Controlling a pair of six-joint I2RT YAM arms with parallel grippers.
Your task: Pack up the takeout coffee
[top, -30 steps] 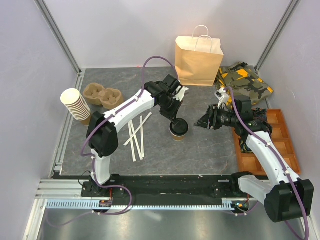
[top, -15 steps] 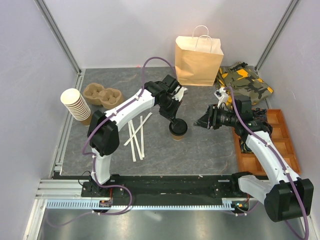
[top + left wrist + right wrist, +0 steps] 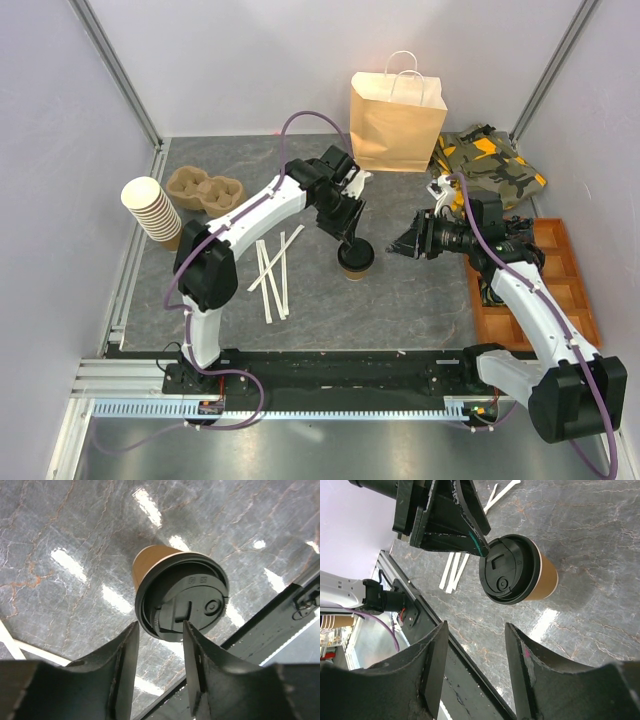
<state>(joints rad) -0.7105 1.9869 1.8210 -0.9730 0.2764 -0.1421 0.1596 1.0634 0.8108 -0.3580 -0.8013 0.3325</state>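
The cup stands free with my left gripper alone at the lid's far rim (image 3: 351,240), so my right gripper should steady the lid (image 3: 369,257) before my left gripper presses down.
The takeout coffee (image 3: 356,258), a small brown paper cup with a black lid, stands upright mid-table. It also shows in the left wrist view (image 3: 182,597) and in the right wrist view (image 3: 517,570). My left gripper (image 3: 350,240) hangs just above the lid's far rim, open (image 3: 160,625), with its fingertips close to the lid's edge and nothing gripped between them. My right gripper (image 3: 402,243) sits a short way to the right of the cup, facing it, open and empty (image 3: 476,627). The brown paper bag (image 3: 397,120) stands upright at the back.
White stirrers (image 3: 275,270) lie left of the cup. A stack of brown cups (image 3: 152,210) and a pulp cup carrier (image 3: 205,190) sit at the back left. A camouflage cloth (image 3: 490,165) and a brown compartment tray (image 3: 548,285) are on the right.
The left gripper's jaws have opened over the lid's edge; a second ago they were shut there. The cup and the right arm have stayed in place.
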